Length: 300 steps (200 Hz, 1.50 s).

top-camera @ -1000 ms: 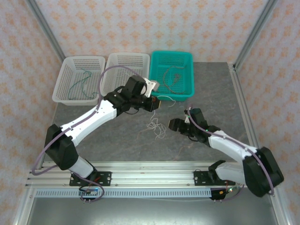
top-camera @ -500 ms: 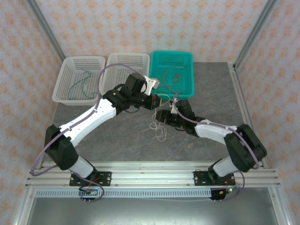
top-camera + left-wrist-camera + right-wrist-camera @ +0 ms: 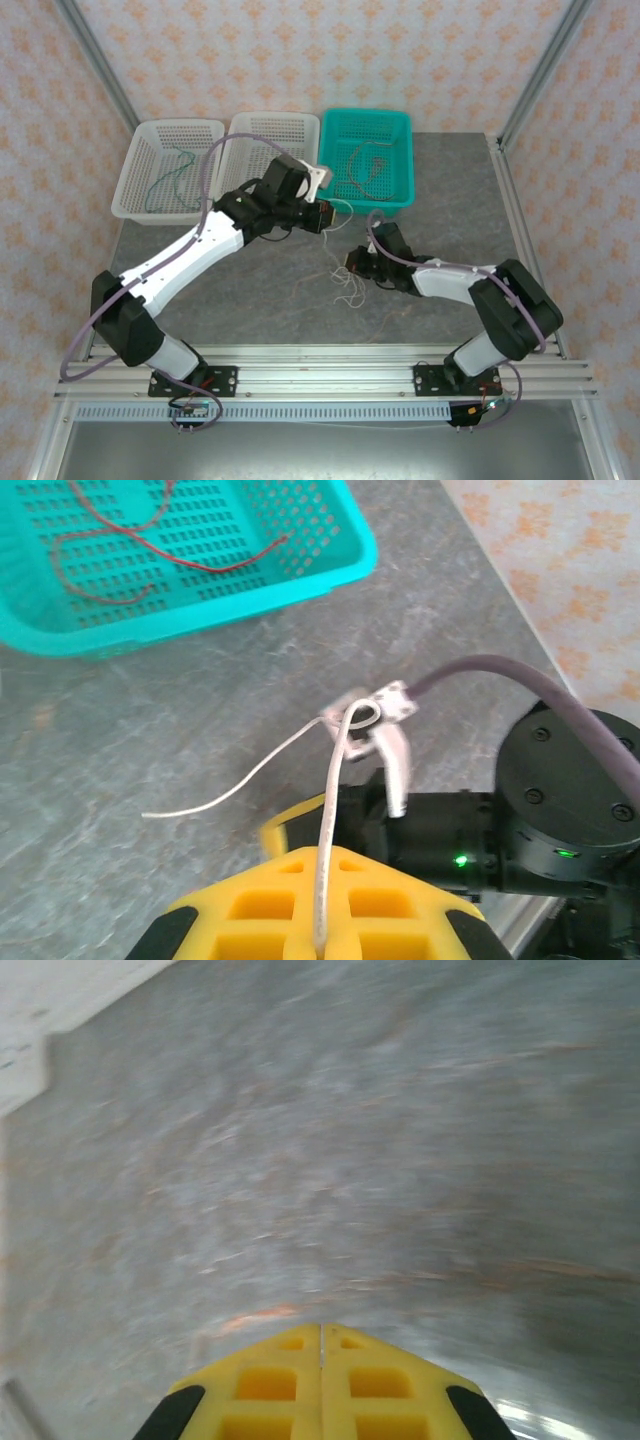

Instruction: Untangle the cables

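The white cable from my left gripper still hangs down into the curly heap, so next my right gripper pulls the heap [image 3: 350, 290] away before it brings it to the white basket.
A white cable [image 3: 336, 770] runs up from between my left gripper's [image 3: 322, 852] shut yellow fingers, and its loose end trails left over the grey table. From above, the left gripper [image 3: 328, 215] holds it over the table's middle, and the rest hangs into a curly heap [image 3: 343, 287]. My right gripper [image 3: 352, 264] sits low beside that heap. In its own view the right gripper [image 3: 321, 1326] has its fingers pressed together with nothing showing between them. A green cable [image 3: 168, 177] lies in the left white basket and a red-brown cable [image 3: 364, 163] in the teal basket.
Three baskets line the back edge: white [image 3: 168, 168], white [image 3: 262, 150] and teal [image 3: 368, 155]. The teal basket [image 3: 190, 590] lies just beyond the left gripper. The right arm's black wrist [image 3: 565, 795] is close under the left gripper. Metal frame posts stand at the table's corners.
The right arm shifted slightly left beside the white cable heap and its jaws closed. The left arm kept its hold and barely moved.
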Available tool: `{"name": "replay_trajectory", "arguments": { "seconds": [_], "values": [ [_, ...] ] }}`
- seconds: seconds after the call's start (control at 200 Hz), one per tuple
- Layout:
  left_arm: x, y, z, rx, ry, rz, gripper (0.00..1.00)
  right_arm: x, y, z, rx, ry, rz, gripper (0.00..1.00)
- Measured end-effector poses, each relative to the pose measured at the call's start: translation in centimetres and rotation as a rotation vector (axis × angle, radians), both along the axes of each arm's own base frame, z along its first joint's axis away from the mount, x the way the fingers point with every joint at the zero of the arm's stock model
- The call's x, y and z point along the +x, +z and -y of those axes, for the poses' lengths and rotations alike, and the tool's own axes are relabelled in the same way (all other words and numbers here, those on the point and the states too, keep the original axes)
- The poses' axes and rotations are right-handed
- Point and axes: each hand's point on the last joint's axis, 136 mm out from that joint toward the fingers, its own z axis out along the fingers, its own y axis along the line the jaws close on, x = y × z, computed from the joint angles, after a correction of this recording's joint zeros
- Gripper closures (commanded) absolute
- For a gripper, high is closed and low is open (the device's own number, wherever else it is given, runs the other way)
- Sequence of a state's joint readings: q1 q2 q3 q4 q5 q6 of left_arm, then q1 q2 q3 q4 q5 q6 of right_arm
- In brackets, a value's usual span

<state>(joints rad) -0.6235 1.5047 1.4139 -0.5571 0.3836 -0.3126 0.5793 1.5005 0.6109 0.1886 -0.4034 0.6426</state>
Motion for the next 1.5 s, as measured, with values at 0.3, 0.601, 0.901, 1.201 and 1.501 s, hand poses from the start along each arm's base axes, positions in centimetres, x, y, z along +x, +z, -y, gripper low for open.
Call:
{"name": "replay_trajectory", "arguments": {
  "seconds": [0.3, 0.601, 0.901, 1.201, 1.501],
  "values": [
    [1.5, 2.1, -14.1, 0.088, 0.399, 0.066, 1.0, 1.9, 1.9, 14.2, -0.308, -0.535, 0.039, 1.0],
    [-0.1, 4.1, -17.4, 0.107, 0.464, 0.095, 1.0, 0.2, 2.6, 20.1, -0.498, -0.7, 0.041, 1.0],
    [4.5, 14.2, -17.7, 0.057, 0.499, 0.309, 1.0, 0.2, 3.1, 19.0, -0.411, -0.674, 0.064, 1.0],
    [15.1, 17.9, -21.4, 0.136, 0.64, 0.427, 1.0, 0.3, 4.5, 16.0, -0.264, -0.553, 0.079, 1.0],
    [22.3, 3.5, -20.4, 0.214, 0.611, 0.154, 0.35, 0.5, 6.6, 13.3, -0.163, -0.428, 0.098, 1.0]
  ]
}}
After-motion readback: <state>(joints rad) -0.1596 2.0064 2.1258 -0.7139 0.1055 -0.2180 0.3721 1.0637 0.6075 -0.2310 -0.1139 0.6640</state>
